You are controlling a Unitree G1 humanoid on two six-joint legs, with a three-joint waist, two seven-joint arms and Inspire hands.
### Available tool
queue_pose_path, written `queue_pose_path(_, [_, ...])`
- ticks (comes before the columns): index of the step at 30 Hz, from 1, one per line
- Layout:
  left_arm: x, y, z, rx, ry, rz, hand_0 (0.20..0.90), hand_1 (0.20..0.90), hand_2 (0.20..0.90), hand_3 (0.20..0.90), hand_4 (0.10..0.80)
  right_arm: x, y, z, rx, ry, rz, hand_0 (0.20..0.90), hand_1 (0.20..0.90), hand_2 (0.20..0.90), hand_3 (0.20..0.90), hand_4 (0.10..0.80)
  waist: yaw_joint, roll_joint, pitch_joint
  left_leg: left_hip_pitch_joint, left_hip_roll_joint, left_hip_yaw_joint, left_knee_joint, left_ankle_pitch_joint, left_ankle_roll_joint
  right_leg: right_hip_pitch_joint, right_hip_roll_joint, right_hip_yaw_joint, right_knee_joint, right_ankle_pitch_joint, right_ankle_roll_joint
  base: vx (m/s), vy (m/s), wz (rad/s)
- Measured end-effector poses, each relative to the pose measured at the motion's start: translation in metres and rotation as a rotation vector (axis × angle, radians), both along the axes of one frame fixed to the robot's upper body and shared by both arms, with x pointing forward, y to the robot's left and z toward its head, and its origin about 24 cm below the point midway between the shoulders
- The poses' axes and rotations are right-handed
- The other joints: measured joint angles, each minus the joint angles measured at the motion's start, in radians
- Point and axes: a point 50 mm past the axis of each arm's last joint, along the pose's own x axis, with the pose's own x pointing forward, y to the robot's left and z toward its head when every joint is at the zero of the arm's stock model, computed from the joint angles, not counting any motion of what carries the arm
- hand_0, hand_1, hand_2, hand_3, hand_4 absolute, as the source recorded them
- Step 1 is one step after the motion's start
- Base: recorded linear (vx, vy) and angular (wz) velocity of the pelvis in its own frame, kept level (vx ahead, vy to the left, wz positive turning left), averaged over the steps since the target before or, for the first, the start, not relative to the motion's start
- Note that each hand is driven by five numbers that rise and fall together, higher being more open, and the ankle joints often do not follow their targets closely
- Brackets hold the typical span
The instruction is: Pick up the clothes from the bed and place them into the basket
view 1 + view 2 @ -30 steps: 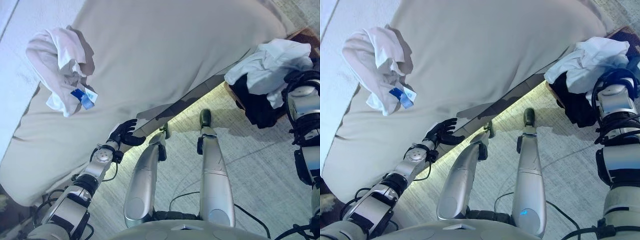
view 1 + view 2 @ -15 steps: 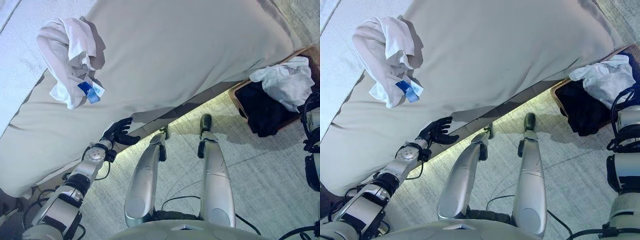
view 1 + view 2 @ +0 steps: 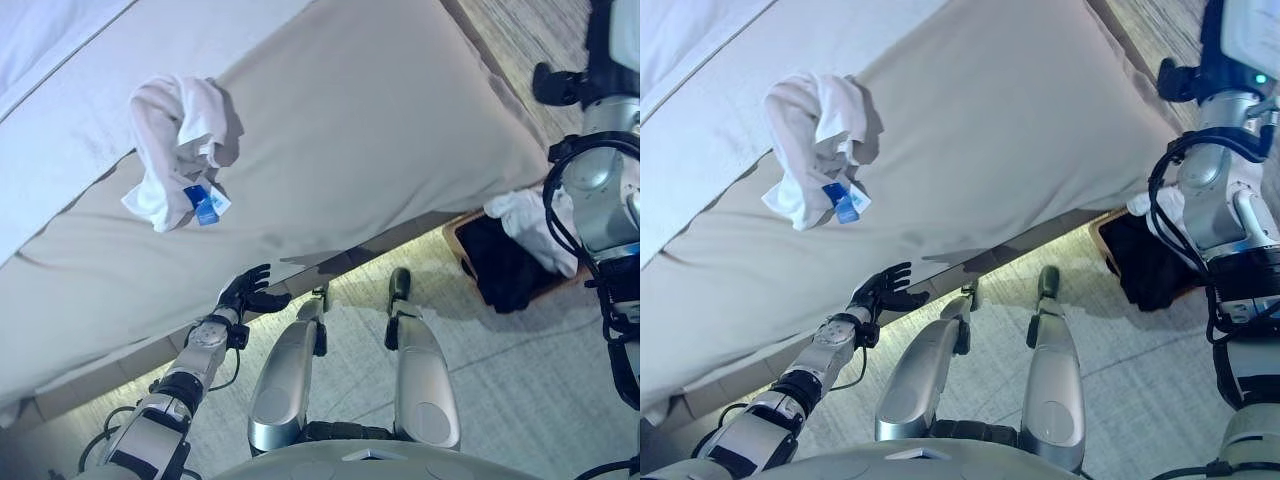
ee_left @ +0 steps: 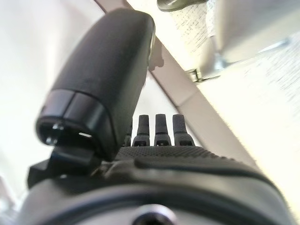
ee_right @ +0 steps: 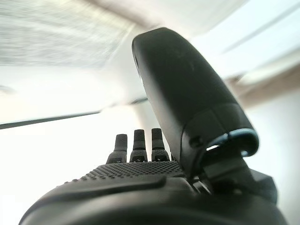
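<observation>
My right gripper will lift the cloth, and the cloth will then drop open and hang long below it, because the white garment (image 3: 158,150) lies bunched in loose, soft folds (image 3: 197,118).
A crumpled white garment (image 3: 178,150) with a blue tag lies on the beige bed cover (image 3: 360,130), toward its left. A brown basket (image 3: 453,232) stands on the floor at the bed's right corner. It holds dark clothes (image 3: 500,268) with a white cloth (image 3: 525,215) on top. My left hand (image 3: 248,292) is open and empty, low at the bed's front edge, well below the garment. Its straight fingers (image 4: 157,129) show in the left wrist view. My right hand (image 5: 140,173) is open and empty, fingers straight. It is raised at the far right (image 3: 1185,82), above the basket.
A white sheet (image 3: 60,60) covers the bed's upper left part. The bed's front edge runs diagonally across the view, with lit floor (image 3: 500,360) below it. My raised right arm (image 3: 600,180) partly hides the basket.
The camera has shifted. The white cloth at my right hand a second ago now lies in the basket. The right arm has risen away from it. The left hand stays put.
</observation>
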Motion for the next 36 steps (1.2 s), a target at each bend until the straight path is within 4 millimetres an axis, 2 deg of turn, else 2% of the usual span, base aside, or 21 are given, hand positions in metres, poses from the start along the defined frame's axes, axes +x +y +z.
queue_pose_path(2, [-0.005,0.004,-0.004,0.004,0.022,0.015,0.900,0.900,0.900,0.900,0.800,0.006,0.006,-0.008,-0.026,0.088,0.019,0.900,0.900,0.900,0.900,0.800,0.024,-0.009,0.000,0.007,-0.002,-0.031,0.006,0.002,-0.003,0.032,-0.003,-0.036,-0.010,-0.003,0.001,0.121,0.076,0.53])
queue_pose_path(4, [-0.010,0.012,-0.008,0.013,0.048,0.037,0.900,0.900,0.900,0.900,0.800,0.015,0.013,-0.023,-0.062,0.195,0.033,0.900,0.900,0.900,0.900,0.800,0.076,-0.035,-0.003,0.026,-0.005,-0.069,0.009,0.003,-0.005,0.081,-0.004,-0.079,-0.025,-0.011,0.001,0.134,0.061,0.54])
queue_pose_path(5, [-0.013,0.018,-0.009,0.026,0.056,0.045,0.900,0.900,0.900,0.900,0.800,0.020,0.018,-0.027,-0.062,0.228,0.043,0.900,0.900,0.900,0.900,0.800,0.101,-0.052,-0.005,0.030,-0.007,-0.086,0.011,0.002,-0.006,0.097,-0.005,-0.093,-0.028,-0.019,-0.002,0.145,0.057,0.62])
queue_pose_path(6, [-0.017,0.030,-0.010,0.055,0.077,0.060,0.900,0.900,0.900,0.900,0.800,0.029,0.028,-0.029,-0.061,0.259,0.058,0.900,0.900,0.900,0.900,0.800,0.134,-0.087,-0.008,0.022,-0.011,-0.116,0.026,-0.004,-0.015,0.112,-0.006,-0.123,-0.028,-0.030,-0.001,0.121,0.064,0.63])
queue_pose_path(9, [-0.019,0.046,-0.007,0.088,0.096,0.082,0.900,0.900,0.900,0.900,0.800,0.041,0.040,-0.021,-0.102,0.278,0.056,0.900,0.900,0.900,0.900,0.800,0.200,-0.133,-0.012,-0.006,-0.019,-0.165,0.060,-0.014,-0.028,0.116,-0.018,-0.168,-0.008,-0.053,-0.004,0.158,0.029,0.56])
queue_pose_path(11, [-0.021,0.056,-0.007,0.098,0.110,0.108,0.900,0.900,0.900,0.900,0.800,0.054,0.050,-0.012,-0.140,0.285,0.029,0.900,0.900,0.900,0.900,0.800,0.251,-0.152,-0.010,-0.025,-0.033,-0.194,0.093,-0.025,-0.040,0.118,-0.034,-0.196,0.019,-0.071,0.005,0.054,0.062,0.50])
queue_pose_path(15, [-0.021,0.064,-0.003,0.084,0.095,0.142,0.900,0.900,0.900,0.900,0.800,0.066,0.061,0.003,-0.150,0.274,-0.024,0.900,0.900,0.900,0.900,0.800,0.356,-0.170,-0.010,-0.090,-0.059,-0.248,0.160,-0.052,-0.042,0.108,-0.056,-0.259,0.041,-0.081,0.014,0.010,0.040,0.47])
queue_pose_path(17, [-0.021,0.066,-0.002,0.085,0.095,0.150,0.900,0.900,0.900,0.900,0.800,0.070,0.070,0.009,-0.147,0.261,-0.020,0.900,0.900,0.900,0.900,0.800,0.384,-0.177,-0.009,-0.129,-0.064,-0.260,0.190,-0.071,-0.049,0.092,-0.057,-0.278,0.042,-0.083,0.016,0.002,0.024,0.26])
queue_pose_path(20, [-0.023,0.068,-0.002,0.070,0.089,0.158,0.900,0.900,0.900,0.900,0.800,0.074,0.088,0.019,-0.165,0.229,-0.003,0.900,0.900,0.900,0.900,0.800,0.430,-0.191,-0.009,-0.212,-0.071,-0.288,0.232,-0.078,-0.044,0.046,-0.057,-0.311,0.045,-0.085,0.019,-0.018,0.025,0.26])
queue_pose_path(25, [-0.026,0.067,-0.001,0.033,0.053,0.151,0.900,0.900,0.900,0.900,0.800,0.082,0.111,0.022,-0.161,0.235,-0.006,0.900,0.900,0.900,0.900,0.800,0.463,-0.210,-0.007,-0.311,-0.073,-0.317,0.256,-0.080,-0.042,-0.030,-0.058,-0.355,0.063,-0.094,0.025,0.003,-0.002,0.16])
queue_pose_path(31, [-0.028,0.064,-0.002,-0.020,0.032,0.137,0.900,0.900,0.900,0.900,0.800,0.088,0.103,0.003,-0.162,0.367,-0.082,0.900,0.900,0.900,0.900,0.800,0.498,-0.210,-0.008,-0.357,-0.075,-0.342,0.264,-0.077,-0.045,-0.048,-0.057,-0.398,0.064,-0.095,0.027,0.029,-0.001,0.17])
queue_pose_path(36, [-0.027,0.060,0.003,-0.043,-0.019,0.090,0.900,0.900,0.900,0.900,0.800,0.089,0.095,0.011,-0.194,0.521,-0.200,0.900,0.900,0.900,0.900,0.800,0.514,-0.209,-0.008,-0.383,-0.077,-0.346,0.251,-0.073,-0.052,-0.084,-0.073,-0.415,0.095,-0.103,0.037,0.020,-0.019,0.07])
